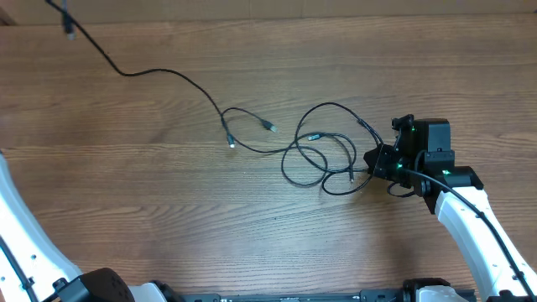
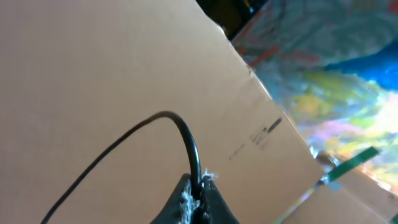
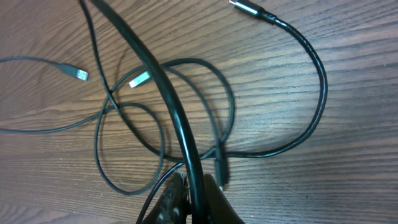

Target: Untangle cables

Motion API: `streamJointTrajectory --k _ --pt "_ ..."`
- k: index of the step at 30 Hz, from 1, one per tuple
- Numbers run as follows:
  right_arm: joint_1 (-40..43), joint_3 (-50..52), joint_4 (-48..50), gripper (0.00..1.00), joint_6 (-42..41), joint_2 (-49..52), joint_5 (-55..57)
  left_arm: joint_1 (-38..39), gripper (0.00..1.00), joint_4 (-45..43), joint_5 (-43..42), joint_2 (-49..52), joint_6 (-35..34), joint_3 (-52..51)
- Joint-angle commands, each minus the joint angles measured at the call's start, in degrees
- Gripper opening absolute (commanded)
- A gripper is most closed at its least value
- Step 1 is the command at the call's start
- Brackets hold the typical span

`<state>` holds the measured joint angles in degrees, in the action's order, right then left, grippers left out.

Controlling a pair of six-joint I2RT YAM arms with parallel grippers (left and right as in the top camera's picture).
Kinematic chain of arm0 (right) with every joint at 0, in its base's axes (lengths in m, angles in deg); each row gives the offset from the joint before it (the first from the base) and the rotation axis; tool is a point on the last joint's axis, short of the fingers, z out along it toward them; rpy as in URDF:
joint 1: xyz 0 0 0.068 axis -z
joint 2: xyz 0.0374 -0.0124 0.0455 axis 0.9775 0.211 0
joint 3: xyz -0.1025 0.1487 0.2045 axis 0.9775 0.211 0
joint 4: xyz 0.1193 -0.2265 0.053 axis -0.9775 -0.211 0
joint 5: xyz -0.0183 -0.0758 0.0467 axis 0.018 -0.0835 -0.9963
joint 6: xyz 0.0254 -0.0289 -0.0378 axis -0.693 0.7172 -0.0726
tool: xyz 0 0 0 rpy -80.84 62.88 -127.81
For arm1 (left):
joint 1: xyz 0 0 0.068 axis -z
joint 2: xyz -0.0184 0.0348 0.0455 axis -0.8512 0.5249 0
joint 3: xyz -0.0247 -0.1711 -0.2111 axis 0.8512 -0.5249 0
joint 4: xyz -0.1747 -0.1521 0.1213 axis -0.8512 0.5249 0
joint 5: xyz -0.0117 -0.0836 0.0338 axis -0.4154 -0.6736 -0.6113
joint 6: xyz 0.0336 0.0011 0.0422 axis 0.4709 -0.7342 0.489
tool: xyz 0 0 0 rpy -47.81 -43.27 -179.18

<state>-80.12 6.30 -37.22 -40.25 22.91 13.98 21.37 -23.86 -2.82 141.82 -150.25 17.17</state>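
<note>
The long cable's trailing plug [image 1: 231, 142] rests outside the loops, so my left gripper should quit pulling away and bring the cable down onto the open wood [image 1: 96, 143].
Several thin black cables [image 1: 319, 151] lie in loose crossing loops on the wooden table, with small plug ends [image 1: 271, 127] beside them. One long cable [image 1: 126, 74] runs from a plug end left of the loops off the top left corner. My right gripper [image 1: 375, 164] is at the right edge of the loops. In the right wrist view it [image 3: 196, 194] is shut on a black cable [image 3: 168, 93], with a silvery plug [image 3: 140, 79] on the table beyond. My left gripper [image 2: 199, 196] is shut on a black cable [image 2: 180, 127]. It is out of the overhead view.
The wooden table [image 1: 168, 218] fills the overhead view. My left arm's white link [image 1: 17, 226] runs along the bottom left edge. The left wrist view shows a plain brown board [image 2: 93, 62] and a blurred colourful background [image 2: 348, 81].
</note>
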Motion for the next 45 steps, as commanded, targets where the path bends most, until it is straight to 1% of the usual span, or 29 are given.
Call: streamJointTrajectory --k 1,3,5,7,8,9,10,11,12,15,16,18,19,22,26,29,33,38,39,40,41,42,43,45 --pt "-0.3 -0.3 0.2 0.07 1.1 0.1 0.4 -4.0 0.04 0.7 -1.8 -0.4 -5.1 0.6" --pt "-0.3 -0.3 0.2 0.07 1.1 0.1 0.4 -5.8 0.04 5.1 -3.0 -0.4 -1.4 0.6" --pt "-0.3 -0.3 0.1 0.07 1.1 0.1 0.4 -6.9 0.04 11.8 -3.4 -0.4 4.3 0.6" --pt "-0.3 -0.3 0.0 0.07 1.1 0.1 0.4 -7.3 0.04 23.7 -1.4 -0.4 14.5 0.6" --pt "-0.3 -0.3 -0.1 0.06 1.1 0.1 0.4 -7.3 0.04 31.7 1.7 -0.4 20.3 0.6" --pt "-0.3 -0.3 -0.2 0.05 1.1 0.1 0.4 -7.3 0.04 38.7 6.2 -0.4 24.9 0.6" --pt "-0.3 -0.3 -0.3 0.05 1.1 0.1 0.4 -7.2 0.04 46.0 12.6 -0.4 29.2 0.6" --pt "-0.3 -0.3 -0.5 0.05 1.1 0.1 0.4 -7.0 0.04 50.9 18.4 -0.3 31.7 0.6" --pt "-0.3 -0.3 -0.6 0.04 1.1 0.1 0.4 -6.5 0.04 56.8 27.3 -0.2 33.6 0.6" --pt "-0.3 -0.3 -0.9 0.05 1.2 0.1 0.4 -5.5 0.04 65.8 46.9 -0.1 34.0 0.6" --pt "-0.3 -0.3 -1.0 0.04 1.1 0.1 0.9 -5.3 0.04 67.8 52.1 -0.1 34.0 0.6" --pt "-0.3 -0.3 -1.0 0.04 1.1 0.1 1.2 -5.0 0.04 70.1 58.1 -0.1 34.0 0.6" --pt "-0.3 -0.3 -1.0 0.04 1.1 0.1 1.2 -5.0 0.04 70.8 59.3 -0.1 34.0 0.6" --pt "-0.3 -0.3 -1.1 0.04 1.1 0.1 1.2 -4.8 0.04 71.3 58.7 0.0 34.0 0.6" --pt "-0.3 -0.3 -1.4 0.04 1.1 0.1 1.2 -2.7 0.04 71.3 58.1 0.1 34.9 0.5" --pt "-0.3 -0.3 -1.4 0.04 1.1 0.1 1.2 0.0 0.04 71.2 60.3 0.8 37.3 0.4" --pt "-0.3 -0.3 -1.6 0.04 1.1 0.1 1.2 4.2 0.04 70.6 62.6 3.7 43.1 0.4" --pt "-0.3 -0.3 -1.8 0.04 1.1 0.1 1.2 8.9 0.05 70.4 62.6 10.2 51.0 0.4" --pt "-0.3 -0.3 -1.8 0.04 1.1 0.1 1.2 9.6 0.07 70.8 62.5 11.5 51.6 0.4" --pt "-0.3 -0.3 -1.8 0.04 1.1 0.1 1.2 10.2 0.16 71.2 62.6 12.8 51.7 0.4" --pt "-0.3 -0.3 -2.0 0.04 1.1 0.1 1.2 11.1 0.3 72.0 62.6 14.6 51.8 0.4" --pt "-0.3 -0.3 -2.1 0.04 1.1 0.1 1.2 11.6 0.37 72.5 62.6 15.8 51.8 0.4" --pt "-0.3 -0.3 -2.2 0.04 1.1 0.1 1.2 12.0 0.47 72.8 62.6 16.7 51.8 0.4" --pt "-0.3 -0.3 -2.5 0.04 1.2 0.1 1.2 12.7 0.58 73.3 62.6 18.0 51.8 0.4"
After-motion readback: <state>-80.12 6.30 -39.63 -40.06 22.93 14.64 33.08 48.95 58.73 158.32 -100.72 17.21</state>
